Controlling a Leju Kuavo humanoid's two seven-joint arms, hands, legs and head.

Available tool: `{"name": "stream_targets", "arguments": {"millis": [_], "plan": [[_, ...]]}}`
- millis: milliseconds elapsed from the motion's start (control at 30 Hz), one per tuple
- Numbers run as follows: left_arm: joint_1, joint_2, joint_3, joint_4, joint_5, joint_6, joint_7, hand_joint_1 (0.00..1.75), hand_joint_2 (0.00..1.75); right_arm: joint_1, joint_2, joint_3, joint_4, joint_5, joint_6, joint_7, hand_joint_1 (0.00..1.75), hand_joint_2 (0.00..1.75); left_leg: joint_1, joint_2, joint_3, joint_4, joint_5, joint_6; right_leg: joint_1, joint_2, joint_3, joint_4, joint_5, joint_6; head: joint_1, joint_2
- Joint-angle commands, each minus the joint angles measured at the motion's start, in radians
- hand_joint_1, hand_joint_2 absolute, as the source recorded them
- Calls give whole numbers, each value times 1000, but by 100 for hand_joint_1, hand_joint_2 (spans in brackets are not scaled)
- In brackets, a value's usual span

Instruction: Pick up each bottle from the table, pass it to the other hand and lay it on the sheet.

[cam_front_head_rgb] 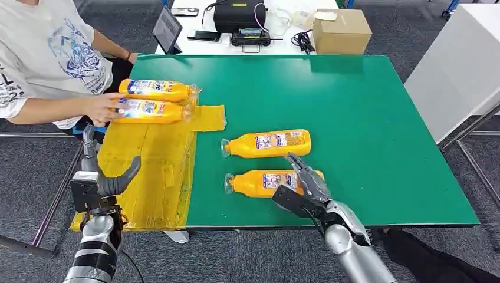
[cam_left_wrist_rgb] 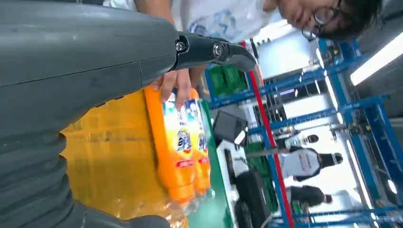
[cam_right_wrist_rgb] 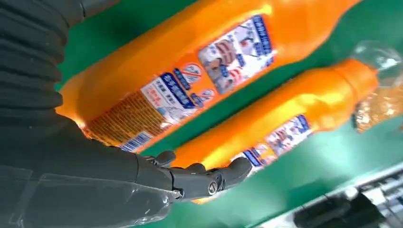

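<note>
My gripper should expect a big front label hidden on the bottom side of the nearer bottle (cam_front_head_rgb: 262,183), as small print and a barcode (cam_right_wrist_rgb: 129,122) face up on it.
Two orange bottles lie on the green table (cam_front_head_rgb: 365,118): the farther bottle (cam_front_head_rgb: 268,143) (cam_right_wrist_rgb: 285,128) and the nearer bottle (cam_front_head_rgb: 259,183) (cam_right_wrist_rgb: 190,71), caps pointing left. My right hand (cam_front_head_rgb: 303,183) (cam_right_wrist_rgb: 190,180) hovers over the nearer bottle's base end with its fingers spread and nothing in them. Two more bottles (cam_front_head_rgb: 154,100) (cam_left_wrist_rgb: 183,142) lie side by side at the far end of the yellow sheet (cam_front_head_rgb: 147,171) (cam_left_wrist_rgb: 109,156). A person's hand (cam_front_head_rgb: 103,109) (cam_left_wrist_rgb: 173,85) rests on them. My left hand (cam_front_head_rgb: 106,180) (cam_left_wrist_rgb: 95,61) is open beside the sheet's near left edge.
A person sits at the table's far left corner. Behind the green table a white table carries a cardboard box (cam_front_head_rgb: 341,29), black devices (cam_front_head_rgb: 239,17) and a tablet (cam_front_head_rgb: 167,28). A white cabinet (cam_front_head_rgb: 460,71) stands to the right.
</note>
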Motion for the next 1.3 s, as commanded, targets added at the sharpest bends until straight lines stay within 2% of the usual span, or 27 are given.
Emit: {"name": "stream_targets", "arguments": {"millis": [33,167,333,467,800,900,1100,1300], "plan": [[-33,-14,-45,89,-7,-37,6,0,175,-47,-29,48,148,-31,43,-8,0,175,0,0,3,-1,-1,0,0,0,3,-1,0,-1,0,0],[-48,-15,-42,125,14,-65,15,0,175,-56,-20,68,181,-31,47,-6,0,175,0,0,3,-1,-1,-1,0,-1,4,-1,-1,-1,0,0],[-78,-16,-55,173,16,-84,16,0,175,-158,-37,156,326,-13,86,18,0,175,0,1,3,-1,0,-1,1,0,3,-1,0,-1,0,0],[-92,-22,-58,191,24,-79,10,0,175,-225,-43,196,374,-25,116,12,0,175,0,1,4,0,0,0,1,0,3,-1,0,-1,0,0],[-92,-22,-58,191,24,-79,10,0,175,-231,-40,197,374,-25,118,16,0,175,1,0,8,-1,0,-1,1,-1,8,-1,-1,-1,0,0],[-91,-24,-64,190,26,-82,14,0,175,-275,-49,235,371,-23,117,42,0,175,1,0,8,0,-1,-1,1,-1,8,-1,-1,-2,0,0],[-97,-32,-71,205,30,-91,15,0,175,-336,-73,259,365,-45,181,58,0,175,0,1,6,0,0,0,0,0,6,0,0,-1,0,0],[-117,-34,-84,228,37,-92,12,0,175,-390,-125,337,392,-92,260,56,0,175,0,0,6,1,0,0,0,-1,6,0,0,-1,0,0]]}}
